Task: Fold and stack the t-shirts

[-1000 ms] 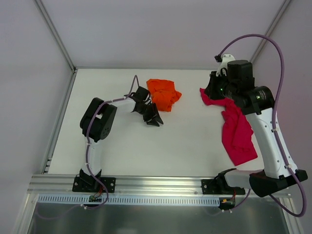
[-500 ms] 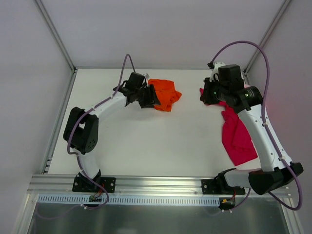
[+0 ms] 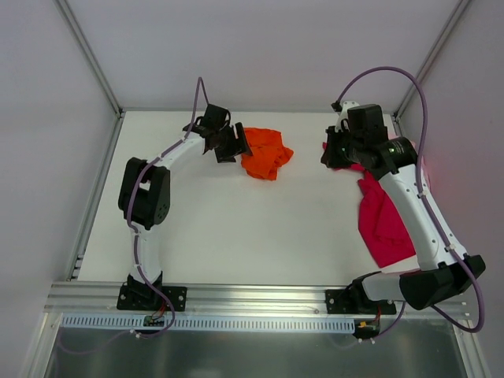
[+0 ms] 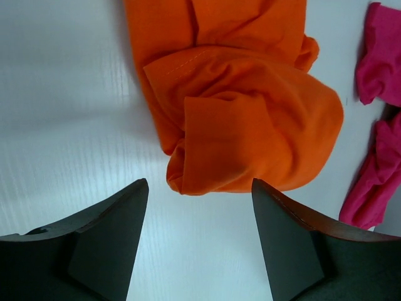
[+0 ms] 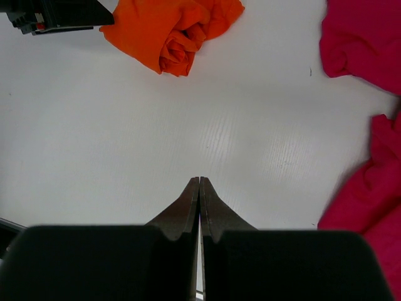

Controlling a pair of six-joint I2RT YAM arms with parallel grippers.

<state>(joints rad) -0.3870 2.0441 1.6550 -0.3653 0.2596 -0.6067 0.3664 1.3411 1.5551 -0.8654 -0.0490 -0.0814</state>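
The orange t-shirt's loose corner (image 4: 195,174) sticks out toward the gap between my left gripper's open fingers. I keep moving to that corner (image 4: 199,182) until the fingers are around it.
A crumpled bright orange t-shirt (image 3: 266,153) lies at the back centre of the white table (image 3: 236,228). My left gripper (image 3: 238,146) hovers at its left edge. In the left wrist view the left gripper (image 4: 199,183) is open, with bare table between its fingers and the orange t-shirt (image 4: 244,113) just beyond the tips. A magenta-red t-shirt (image 3: 384,216) lies strewn along the right side, partly under my right arm. My right gripper (image 3: 326,154) is by its far end. The right wrist view shows the right gripper (image 5: 199,179) shut on nothing above bare table, with the magenta cloth (image 5: 366,37) to its right.
White walls and metal frame posts (image 3: 90,55) enclose the table at the back and sides. An aluminium rail (image 3: 252,295) carrying both arm bases runs along the near edge. Purple cables (image 3: 394,75) loop above the right arm.
My left arm has swung from the table's middle back to the orange t-shirt's left edge, and its jaws have widened. My right arm has shifted slightly left and stays shut.
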